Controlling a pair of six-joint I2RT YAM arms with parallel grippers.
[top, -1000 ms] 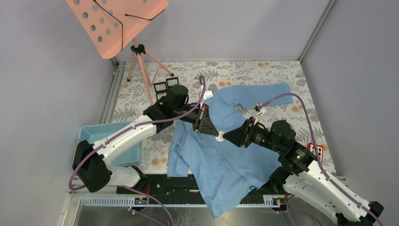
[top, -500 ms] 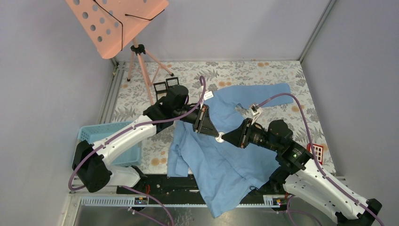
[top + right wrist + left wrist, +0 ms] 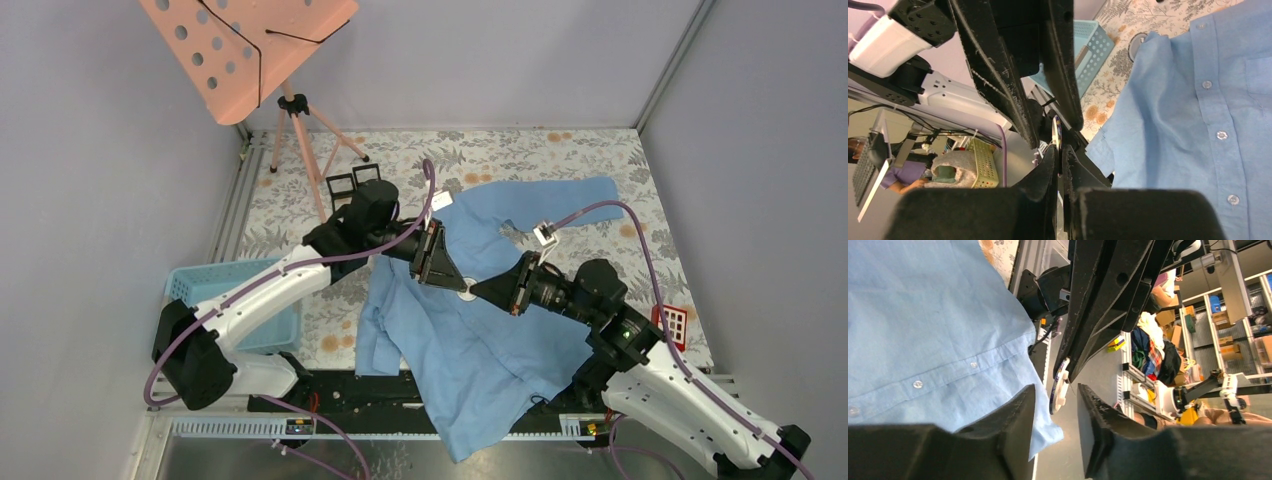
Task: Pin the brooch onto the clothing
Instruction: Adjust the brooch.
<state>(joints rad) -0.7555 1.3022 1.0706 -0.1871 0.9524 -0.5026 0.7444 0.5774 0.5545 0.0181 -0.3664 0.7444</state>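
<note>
The brooch (image 3: 1060,388) sits at a slant in the narrow gap between the left gripper's fingers, so the left gripper should move back, open wider and line up straight with the brooch's edge (image 3: 1053,402).
The clothing, a light blue button-up shirt (image 3: 480,350), lies spread on the floral table, its button placket showing in both wrist views (image 3: 923,330) (image 3: 1198,100). Both grippers meet tip to tip above the shirt's middle. The brooch (image 3: 466,294), a small round disc, is seen edge-on (image 3: 1060,387) (image 3: 1056,132) between them. My right gripper (image 3: 1059,149) (image 3: 480,292) is shut on the brooch's edge. My left gripper (image 3: 1055,390) (image 3: 455,283) is open, its fingers standing either side of the disc with a gap.
A light blue plastic basket (image 3: 200,280) (image 3: 1093,50) sits at the left beside the left arm. A pink perforated music stand (image 3: 245,50) on a tripod stands at the back left, with two small black frames (image 3: 352,180) near its feet. A red item (image 3: 672,322) lies at the right.
My right gripper has pushed a little further left and closed on the brooch. My left gripper's jaws have parted off it.
</note>
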